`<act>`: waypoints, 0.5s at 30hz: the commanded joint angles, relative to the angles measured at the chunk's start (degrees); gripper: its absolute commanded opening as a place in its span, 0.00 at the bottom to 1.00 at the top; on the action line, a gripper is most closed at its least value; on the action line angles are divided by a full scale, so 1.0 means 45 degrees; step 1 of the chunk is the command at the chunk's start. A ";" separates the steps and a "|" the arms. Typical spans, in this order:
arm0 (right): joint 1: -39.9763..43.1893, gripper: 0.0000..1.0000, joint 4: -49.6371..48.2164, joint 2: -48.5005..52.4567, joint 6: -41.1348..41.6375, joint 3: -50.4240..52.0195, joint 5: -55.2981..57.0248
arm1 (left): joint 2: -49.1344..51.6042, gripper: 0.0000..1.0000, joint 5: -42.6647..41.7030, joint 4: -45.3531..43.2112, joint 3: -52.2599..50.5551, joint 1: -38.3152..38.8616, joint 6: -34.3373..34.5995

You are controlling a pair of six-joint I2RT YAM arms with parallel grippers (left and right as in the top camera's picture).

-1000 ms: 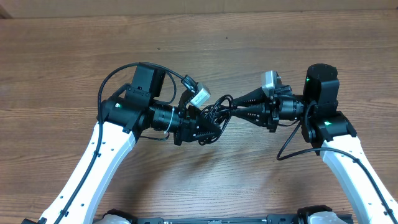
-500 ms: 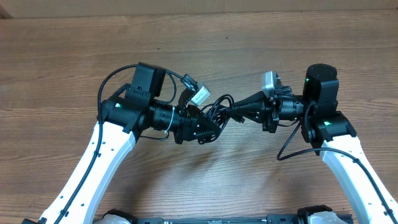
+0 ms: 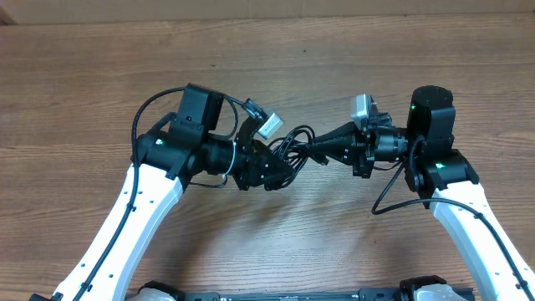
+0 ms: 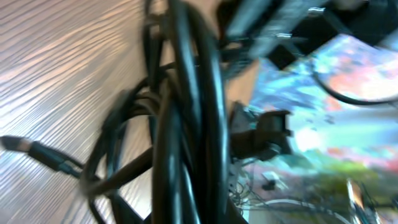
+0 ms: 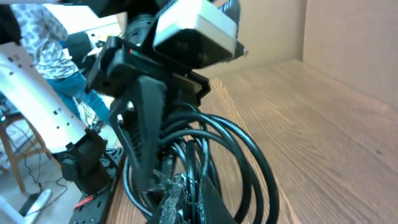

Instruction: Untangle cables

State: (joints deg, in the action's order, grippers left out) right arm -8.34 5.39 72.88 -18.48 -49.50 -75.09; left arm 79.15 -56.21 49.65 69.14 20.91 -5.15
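My left gripper is holding the bundle's loops (image 3: 290, 147) in place, so my right gripper should go on pulling the pinched cables (image 3: 306, 150) away until a strand of cable stretches out, and then let go.
A bundle of thin black cables (image 3: 294, 149) hangs in loops between my two grippers, high above the wooden table (image 3: 292, 67). My left gripper (image 3: 274, 170) is shut on the bundle's left side. From the right, my right gripper (image 3: 313, 151) is shut on the other side. In the left wrist view the cables (image 4: 186, 118) are blurred and fill the frame, and a plug (image 4: 22, 145) trails at the left. The right wrist view shows the looped cables (image 5: 252, 155) pinched in the right gripper (image 5: 205, 196), with the left gripper's fingers (image 5: 144, 124) just beyond.
Thicker black wires (image 3: 146, 109) arc off the left arm, and another (image 3: 393, 188) loops from the right arm. The left wrist's white camera (image 3: 269, 127) sits above the bundle. Bare wood stretches behind and to both sides.
My right gripper has closed on the cables. The left wrist has turned a little with the bundle in it; both arms otherwise stay in place.
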 commanded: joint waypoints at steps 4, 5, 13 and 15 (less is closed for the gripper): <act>-0.0063 0.04 -0.0029 -0.0010 0.3172 -0.0228 0.2599 | -0.0034 0.04 0.3016 -0.0316 0.0194 0.0019 0.3089; -0.0063 0.04 -0.0024 -0.0010 0.3575 -0.0228 0.3075 | -0.0034 0.04 0.3016 -0.0389 0.0194 0.0024 0.3186; -0.0058 0.04 0.0248 -0.0010 0.7582 -0.0228 0.8267 | -0.0034 0.04 0.3021 -0.0466 0.0194 0.0024 0.3191; -0.0058 0.04 0.0724 -0.0010 0.8534 -0.0228 0.9811 | -0.0034 0.04 0.3021 -0.0471 0.0194 0.0024 0.3186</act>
State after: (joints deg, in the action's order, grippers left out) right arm -8.69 7.51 72.93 9.82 -49.52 -45.01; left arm 79.15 -43.79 47.70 69.14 21.02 8.05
